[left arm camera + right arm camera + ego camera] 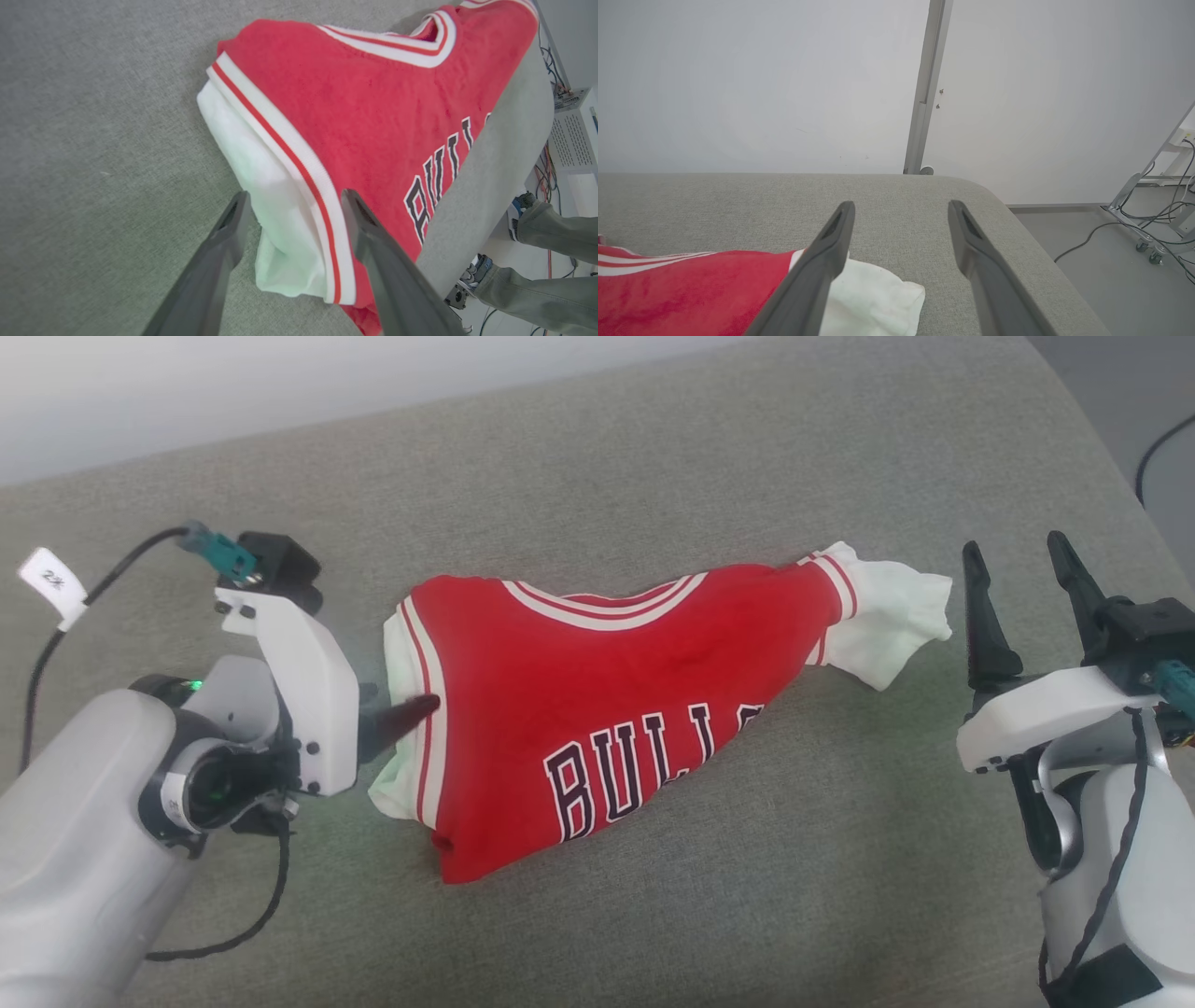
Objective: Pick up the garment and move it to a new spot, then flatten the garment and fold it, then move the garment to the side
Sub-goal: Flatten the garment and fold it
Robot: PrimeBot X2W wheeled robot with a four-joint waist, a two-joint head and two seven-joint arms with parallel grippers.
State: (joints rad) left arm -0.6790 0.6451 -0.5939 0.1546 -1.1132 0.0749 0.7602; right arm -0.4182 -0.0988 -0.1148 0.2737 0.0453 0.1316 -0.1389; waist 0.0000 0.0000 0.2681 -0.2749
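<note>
My gripper will lift the jersey by its sleeves, and the jersey's hidden lower half (594, 683) will drop open, because the BULLS lettering cuts off at the jersey's slanted edge.
The garment (616, 709) is a red jersey with dark "BULLS" lettering, lying front up and bunched on the grey cushion (653, 915). One white sleeve (892, 616) sticks out at its right end; the other is folded under the striped trim at its left end. My left gripper (411, 714) points right at that left end. In the left wrist view it (296, 205) is open, its fingers straddling the white sleeve (261, 186) and trim. My right gripper (1022, 588) stands open, fingers up, just right of the right sleeve and apart from it. The right wrist view has it (901, 210) above bare cushion.
The cushion's rounded right edge (1017, 210) drops to a floor with cables and wheeled frames (1148, 233). A white wall stands behind the cushion. Past the cushion's near edge are a person's legs (546, 228) and a grey box (572, 135). A tagged cable (51, 581) trails from my left wrist.
</note>
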